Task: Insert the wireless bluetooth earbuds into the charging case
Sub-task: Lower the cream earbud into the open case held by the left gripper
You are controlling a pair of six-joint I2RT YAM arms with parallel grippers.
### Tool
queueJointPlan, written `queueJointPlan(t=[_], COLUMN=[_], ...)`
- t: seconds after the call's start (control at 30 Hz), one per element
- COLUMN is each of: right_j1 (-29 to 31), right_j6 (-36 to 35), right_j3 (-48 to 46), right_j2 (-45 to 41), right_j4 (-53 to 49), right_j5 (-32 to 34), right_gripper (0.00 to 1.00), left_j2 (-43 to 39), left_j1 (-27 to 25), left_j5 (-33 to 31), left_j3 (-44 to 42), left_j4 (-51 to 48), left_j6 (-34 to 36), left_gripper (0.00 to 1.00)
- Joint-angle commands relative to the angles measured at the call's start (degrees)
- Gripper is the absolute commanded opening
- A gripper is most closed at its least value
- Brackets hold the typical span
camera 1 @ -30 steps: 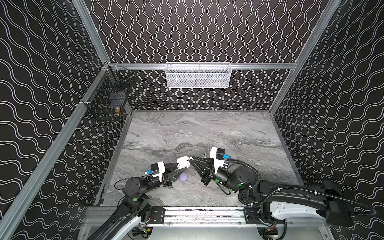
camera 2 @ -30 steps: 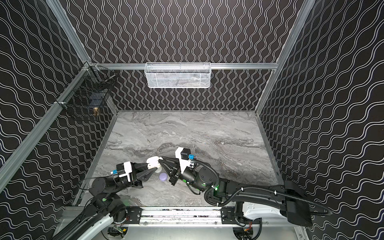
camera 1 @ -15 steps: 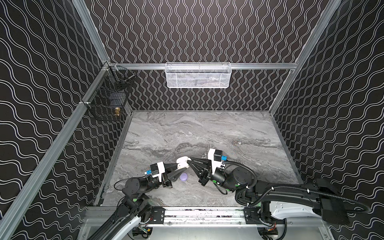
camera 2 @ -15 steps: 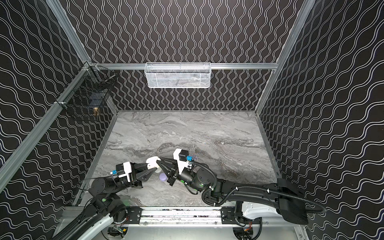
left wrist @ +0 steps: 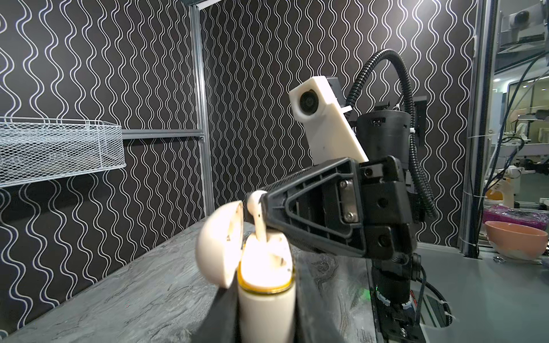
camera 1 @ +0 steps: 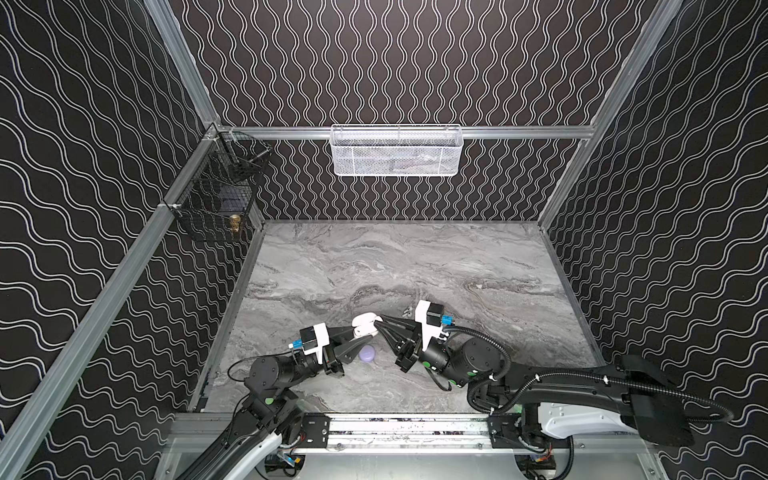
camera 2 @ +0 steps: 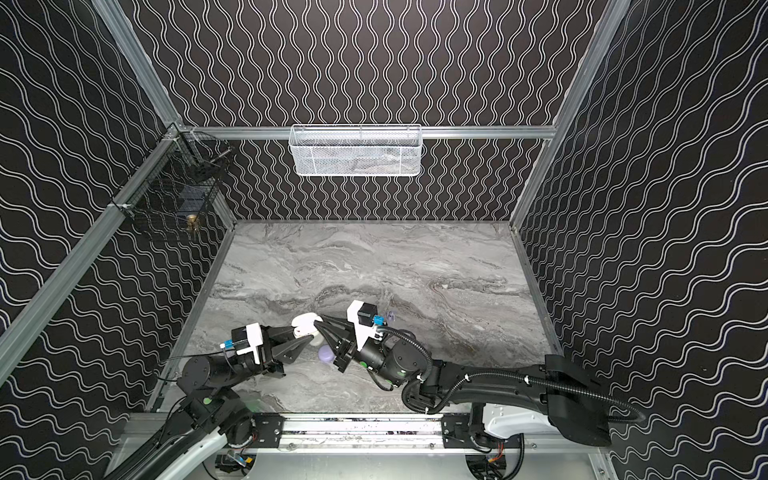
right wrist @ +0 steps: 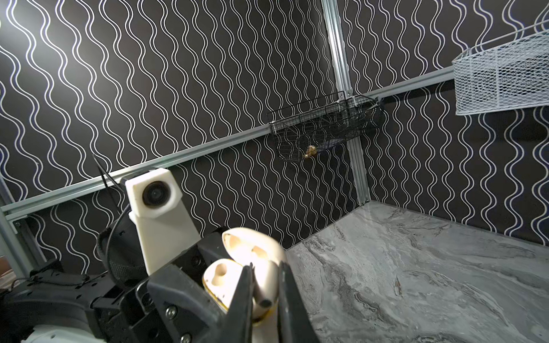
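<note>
The earbud's stem is only partway into the slot, so I need to open my right gripper, back it off and press the earbud's head in with that gripper's closed fingers.
My left gripper is shut on the body of the white charging case, holding it upright above the table with its lid swung open. My right gripper is shut on a white earbud by its head. In the left wrist view the earbud stands over the case with its stem tip down in the opening. An empty slot shows beside it. In both top views the left gripper and the right gripper meet at the case near the table's front middle.
A lavender round case lies on the marble table just below the grippers. A small loose earbud lies behind the right wrist. A white mesh basket hangs on the back wall, a black wire basket on the left wall.
My right arm has shifted slightly left, bringing the earbud closer onto the case. The left gripper and the case have stayed in place.
</note>
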Motion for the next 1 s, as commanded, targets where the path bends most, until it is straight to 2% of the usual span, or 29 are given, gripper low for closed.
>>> queueJointPlan(t=[0.0, 0.07, 0.2, 0.47, 0.6, 0.73, 0.83, 0.97], right_j1=[0.0, 0.1, 0.6, 1.3, 1.3, 1.3, 1.0, 0.0], right_j6=[-0.8, -1.0, -1.8, -1.8, -1.0, 0.8, 2.3, 4.4], right_j3=[0.0, 0.5, 0.8, 0.3, 0.4, 0.7, 2.7, 7.7], right_j2=[0.3, 0.5, 0.2, -4.1, -8.0, -10.0, -8.7, -4.7], right_j4=[0.9, 0.3, -0.3, -3.7, -7.8, -12.6, -17.4, -24.5], right_j5=[1.6, 1.1, 0.3, 0.4, 2.0, 9.3, 17.6, 18.2], right_gripper=[0.07, 0.10, 0.32, 0.49, 0.48, 0.33, 0.25, 0.22], left_j2=[-0.6, -0.7, -0.5, -0.6, -0.8, -1.0, -0.5, 0.0], left_j1=[0.0, 0.0, 0.0, 0.0, 0.0, 0.0, 0.1, 0.0], left_j5=[-0.4, -0.5, -0.9, -3.0, -3.9, -3.6, -3.2, -2.7], left_j3=[0.0, 0.0, 0.0, 0.3, 0.6, 0.5, 0.5, 0.5], left_j4=[3.3, 3.0, 2.5, 0.2, -1.2, -1.2, -0.8, -0.3], left_j6=[-0.7, -0.6, 0.1, 1.4, 2.0, 2.1, 2.0, 2.0], left_gripper=[0.00, 0.00, 0.00, 0.00, 0.00, 0.00, 0.00, 0.00])
